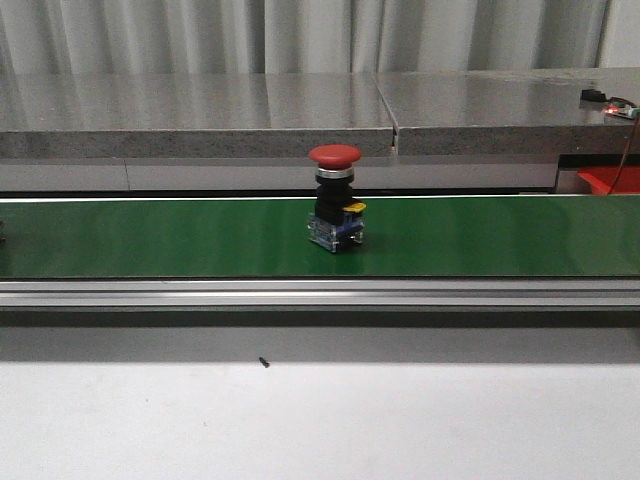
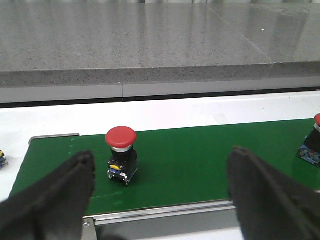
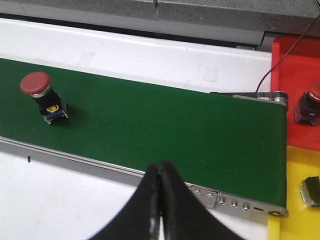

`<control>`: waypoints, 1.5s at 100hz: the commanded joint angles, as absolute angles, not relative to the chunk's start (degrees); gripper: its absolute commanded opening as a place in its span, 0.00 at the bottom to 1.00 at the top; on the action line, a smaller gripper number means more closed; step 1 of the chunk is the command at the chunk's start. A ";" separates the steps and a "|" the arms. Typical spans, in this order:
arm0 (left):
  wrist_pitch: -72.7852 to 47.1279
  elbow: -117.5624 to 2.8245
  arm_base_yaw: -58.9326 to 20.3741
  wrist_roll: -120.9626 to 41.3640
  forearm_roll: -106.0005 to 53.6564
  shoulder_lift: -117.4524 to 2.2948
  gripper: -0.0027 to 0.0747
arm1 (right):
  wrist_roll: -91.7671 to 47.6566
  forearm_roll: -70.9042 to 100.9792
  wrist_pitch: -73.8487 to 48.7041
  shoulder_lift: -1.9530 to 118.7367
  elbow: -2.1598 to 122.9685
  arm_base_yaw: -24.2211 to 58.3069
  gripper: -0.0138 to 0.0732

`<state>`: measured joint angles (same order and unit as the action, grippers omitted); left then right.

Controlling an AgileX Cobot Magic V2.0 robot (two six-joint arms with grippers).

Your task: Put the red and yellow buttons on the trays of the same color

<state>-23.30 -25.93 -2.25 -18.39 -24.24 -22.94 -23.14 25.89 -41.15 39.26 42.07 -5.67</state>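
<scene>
The red tray is at the end of the belt away from my left gripper. My right gripper should therefore pick up the mid-belt red button and put it there.
A red button stands upright on the green belt, mid-table in the front view. No gripper shows in that view. In the left wrist view a red button stands near the belt's end, beyond the left gripper, which is open and empty. Another red button is cut off at that view's edge. The right gripper is shut and empty over the belt's near rail, far from a red button. The red tray holds a red button. The yellow tray holds a button whose cap is cut off.
A grey stone ledge runs behind the belt. A black cable crosses the red tray. A small device with a red light sits on the ledge at the right. A small blue-yellow object lies off the belt's end.
</scene>
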 commanded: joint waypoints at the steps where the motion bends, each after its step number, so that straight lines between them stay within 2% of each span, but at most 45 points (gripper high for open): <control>1: -18.78 -26.88 -2.83 -18.08 -25.62 -23.03 0.41 | -23.67 26.84 -37.94 39.05 43.63 -5.62 0.08; 11: -18.78 -26.88 -2.83 -18.08 -25.62 -23.03 0.14 | -23.67 26.84 -37.94 39.05 43.63 -5.62 0.08; 17: -18.78 -26.88 -2.83 -18.08 -25.62 -23.03 0.01 | -23.67 26.84 -37.94 39.05 43.63 -5.62 0.08; 54: -18.78 -26.88 -2.83 -18.08 -25.62 -23.03 0.01 | -23.67 26.89 -38.08 39.32 43.63 -5.62 0.08; 66: -18.78 -26.88 -2.83 -18.08 -25.62 -23.03 0.01 | -23.67 27.03 -38.71 39.70 43.63 -5.62 0.13; 75: -18.78 -26.88 -2.83 -18.08 -25.62 -23.03 0.01 | -23.67 27.32 -39.26 39.70 43.63 -5.62 0.30; 92: -18.78 -26.88 -2.83 -18.08 -25.62 -23.03 0.01 | -23.62 28.64 -38.61 39.70 43.63 -5.62 0.78; 97: -18.78 -26.88 -2.83 -18.08 -25.62 -23.03 0.01 | -23.62 29.84 -38.30 39.70 43.63 -5.62 0.87; 102: -18.78 -26.88 -2.83 -18.08 -25.62 -23.03 0.01 | -23.62 31.15 -37.91 39.70 43.63 -5.62 0.92; 123: -18.78 -26.88 -2.83 -18.08 -25.62 -23.03 0.01 | -23.62 32.36 -40.00 43.44 45.43 -5.62 0.92; 150: -18.78 -26.88 -2.83 -18.08 -25.62 -23.03 0.01 | -23.62 32.30 -41.98 56.08 52.24 -5.20 0.88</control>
